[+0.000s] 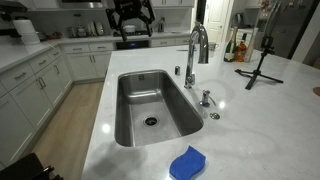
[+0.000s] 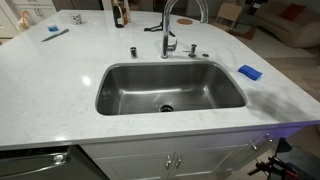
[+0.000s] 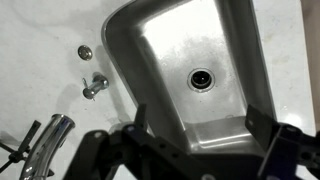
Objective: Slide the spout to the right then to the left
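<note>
My gripper needs to swing across to the spout's curved tube before sliding it, because my open fingers hang over the sink basin with the spout outside them.
The spout is a tall chrome gooseneck that arches over the back edge of the steel sink; it also shows in an exterior view. My gripper hangs high above the sink's far end, well away from the spout. In the wrist view the gripper is open, its two dark fingers spread wide with only the sink basin beneath them. The spout's curved tube lies at the lower left there, outside the fingers.
A short chrome handle and a small round fitting sit on the counter beside the spout. A blue sponge lies on the white counter. A black tripod stands behind the faucet. The drain is in the basin.
</note>
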Motion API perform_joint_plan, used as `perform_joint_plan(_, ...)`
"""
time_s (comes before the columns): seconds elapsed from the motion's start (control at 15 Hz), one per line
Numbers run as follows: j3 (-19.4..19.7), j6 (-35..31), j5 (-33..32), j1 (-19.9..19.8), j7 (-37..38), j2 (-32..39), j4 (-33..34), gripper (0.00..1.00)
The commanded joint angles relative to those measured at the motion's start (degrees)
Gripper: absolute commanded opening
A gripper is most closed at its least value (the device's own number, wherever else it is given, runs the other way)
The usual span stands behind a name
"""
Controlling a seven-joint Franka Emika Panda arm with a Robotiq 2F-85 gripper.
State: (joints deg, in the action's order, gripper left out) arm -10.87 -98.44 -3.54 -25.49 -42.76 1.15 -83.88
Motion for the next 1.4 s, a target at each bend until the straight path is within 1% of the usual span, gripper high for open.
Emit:
perform_joint_plan(0.0, 6.74, 0.25, 0.17, 6.74, -0.06, -0.13, -0.09, 1.0)
perform_joint_plan(1.13, 6.76, 0.32, 0.16, 6.77, -0.04, -0.35, -0.5, 1.0)
perform_joint_plan(1.2, 7.58, -0.33, -0.23, 7.66, 0.57, -0.31, -0.5, 1.0)
perform_joint_plan(1.33, 10.78, -4.65, -3.21, 10.54, 5.35, 0.37, -0.52, 1.0)
